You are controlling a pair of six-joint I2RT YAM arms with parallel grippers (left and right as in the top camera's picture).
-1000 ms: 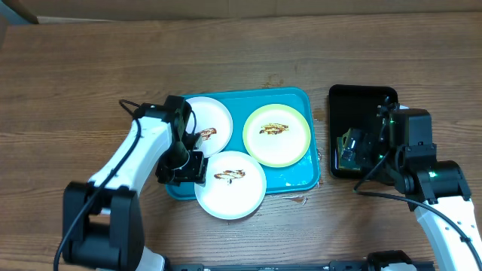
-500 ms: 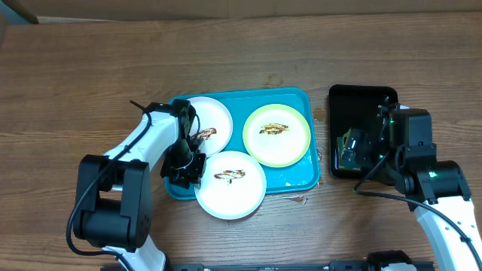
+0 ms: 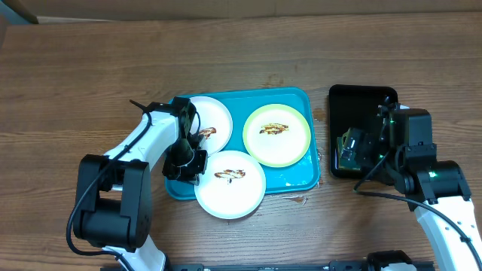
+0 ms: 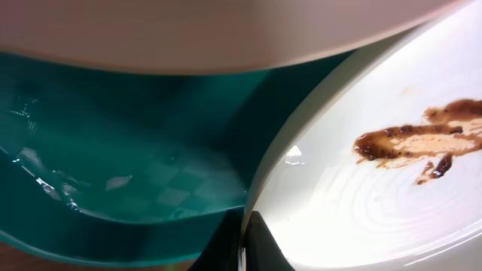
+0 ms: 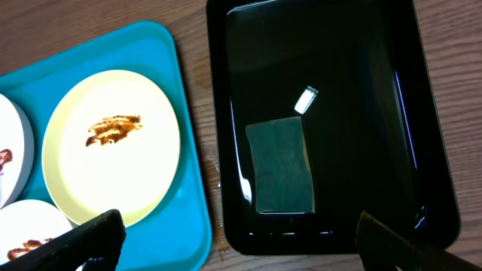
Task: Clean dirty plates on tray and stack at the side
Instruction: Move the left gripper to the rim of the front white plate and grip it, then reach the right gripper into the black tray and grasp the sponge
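Note:
The front white plate has a brown smear (image 3: 230,175) on it, so the robot's left gripper should keep the plate's rim pinched while the robot's right gripper takes the green sponge (image 5: 282,167).
The turquoise tray (image 3: 300,179) holds three dirty plates, each with a brown smear. A white plate (image 3: 218,114) lies at the back left and a yellow-green plate (image 3: 276,147) at the right. The front white plate (image 3: 233,194) overhangs the tray's near rim. My left gripper (image 3: 190,165) is shut on that plate's left rim. In the left wrist view the plate (image 4: 354,203) has its edge pinched between the dark fingers (image 4: 263,250) of the left gripper (image 4: 242,233), above the tray floor (image 4: 113,158). My right gripper (image 5: 245,248) hangs open over the black tray (image 5: 354,60).
A green sponge (image 5: 282,165) lies flat in the black tray (image 3: 361,98), right of the turquoise tray. The right gripper (image 3: 352,147) hovers above it. Bare wooden table (image 3: 90,68) surrounds both trays.
The left gripper has closed onto the front white plate's rim, and the left arm shifted slightly toward the tray. The right arm has stayed still.

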